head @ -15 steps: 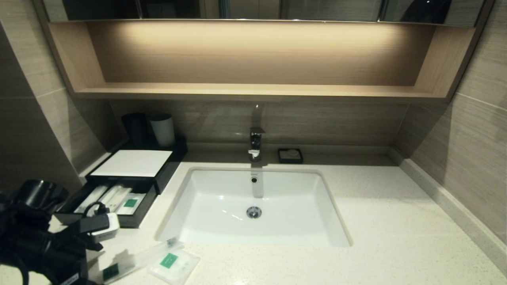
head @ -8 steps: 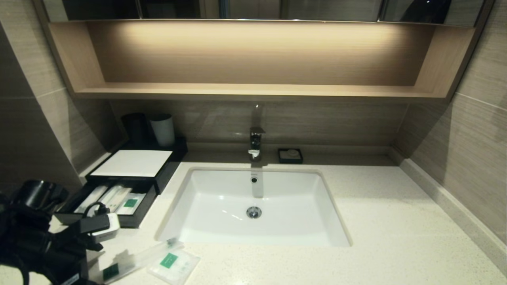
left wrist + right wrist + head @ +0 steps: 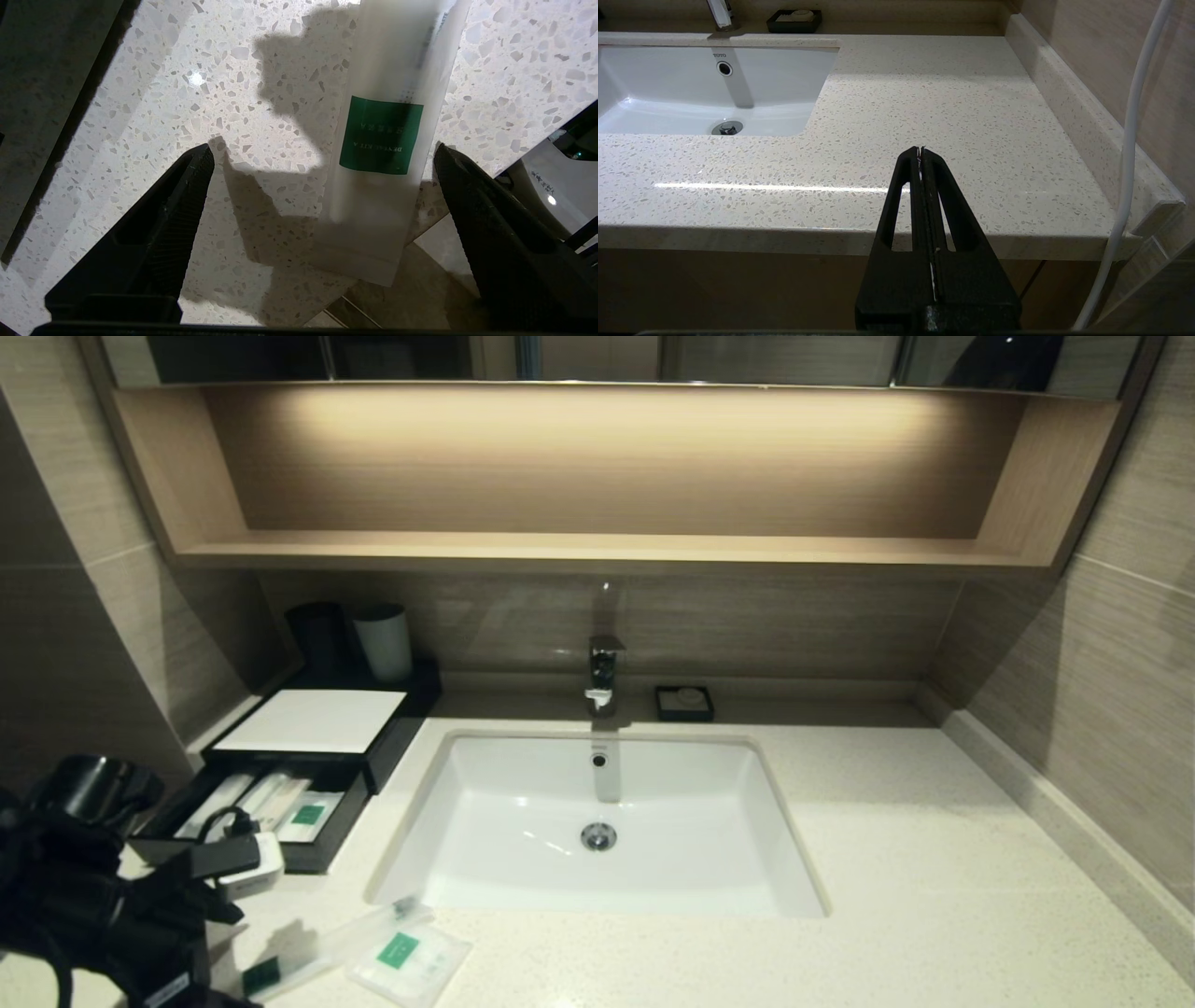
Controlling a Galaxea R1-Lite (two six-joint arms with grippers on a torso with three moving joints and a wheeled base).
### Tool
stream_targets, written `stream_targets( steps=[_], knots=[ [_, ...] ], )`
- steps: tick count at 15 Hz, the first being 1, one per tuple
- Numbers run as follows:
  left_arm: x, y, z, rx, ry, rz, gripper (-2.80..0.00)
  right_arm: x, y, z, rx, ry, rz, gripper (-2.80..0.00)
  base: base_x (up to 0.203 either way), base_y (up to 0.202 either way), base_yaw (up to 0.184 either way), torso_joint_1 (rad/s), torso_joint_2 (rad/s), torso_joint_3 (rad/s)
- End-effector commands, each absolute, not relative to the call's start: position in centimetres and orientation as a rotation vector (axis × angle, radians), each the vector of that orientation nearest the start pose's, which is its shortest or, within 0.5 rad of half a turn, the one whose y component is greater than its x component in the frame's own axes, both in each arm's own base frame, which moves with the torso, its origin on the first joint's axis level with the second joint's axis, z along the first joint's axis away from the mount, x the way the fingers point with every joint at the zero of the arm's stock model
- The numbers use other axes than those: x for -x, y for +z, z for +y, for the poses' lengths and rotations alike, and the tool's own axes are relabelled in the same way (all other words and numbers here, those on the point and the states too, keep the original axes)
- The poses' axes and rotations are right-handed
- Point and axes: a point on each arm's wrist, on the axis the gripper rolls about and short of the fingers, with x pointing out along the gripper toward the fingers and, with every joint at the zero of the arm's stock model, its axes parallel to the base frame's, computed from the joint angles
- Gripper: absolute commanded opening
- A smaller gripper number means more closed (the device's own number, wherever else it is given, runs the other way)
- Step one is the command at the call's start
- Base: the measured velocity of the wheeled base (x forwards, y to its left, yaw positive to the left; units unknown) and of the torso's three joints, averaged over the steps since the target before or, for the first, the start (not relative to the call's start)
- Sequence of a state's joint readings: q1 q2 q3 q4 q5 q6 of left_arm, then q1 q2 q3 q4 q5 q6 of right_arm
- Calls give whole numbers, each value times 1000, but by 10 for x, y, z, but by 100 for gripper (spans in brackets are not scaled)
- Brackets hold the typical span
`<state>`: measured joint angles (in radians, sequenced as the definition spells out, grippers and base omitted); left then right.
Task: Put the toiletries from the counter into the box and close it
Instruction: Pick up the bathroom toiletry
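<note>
The loose wrapper is flat and wide at the green label [image 3: 381,135]. The long thin packet [image 3: 333,942] will bunch up narrow there when I grip it and lift it.
The long thin packet [image 3: 336,938] lies on the counter [image 3: 934,859] at the near left, and its green-labelled end [image 3: 380,135] reaches just past the front edge. The flat squarish packet [image 3: 408,963] lies beside it, nearer the sink. My left gripper [image 3: 323,149] hovers open above the long packet's labelled end, with a finger on each side and neither touching it. The black box [image 3: 313,721] stands at the far left with its drawer [image 3: 322,845] pulled out and several packets inside. My right gripper [image 3: 920,151] is shut and empty, off the counter's front edge at the right.
A white sink [image 3: 523,803] with a faucet [image 3: 604,672] is set in the middle of the counter. A small dark soap dish [image 3: 684,703] sits behind it. Two cups [image 3: 383,642] stand behind the box. My left arm [image 3: 112,915] covers the near left corner.
My left arm has stayed over the near end of the long packet. Neither packet has moved and the drawer stays out.
</note>
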<state>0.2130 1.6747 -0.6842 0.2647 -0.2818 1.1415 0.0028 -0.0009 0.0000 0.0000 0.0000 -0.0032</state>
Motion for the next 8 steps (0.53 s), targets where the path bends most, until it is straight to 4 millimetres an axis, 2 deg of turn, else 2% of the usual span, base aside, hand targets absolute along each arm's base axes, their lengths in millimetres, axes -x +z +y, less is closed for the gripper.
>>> stream_targets(
  steps=[1,8],
  knots=[
    [-220,97,42,-686,-725,1009,0,23,75,0,3,3,2,-280,0,0,0,0,0,0],
    [-221,94,42,-676,-733,1022,0,23,75,0,3,3,2,-280,0,0,0,0,0,0]
  ],
)
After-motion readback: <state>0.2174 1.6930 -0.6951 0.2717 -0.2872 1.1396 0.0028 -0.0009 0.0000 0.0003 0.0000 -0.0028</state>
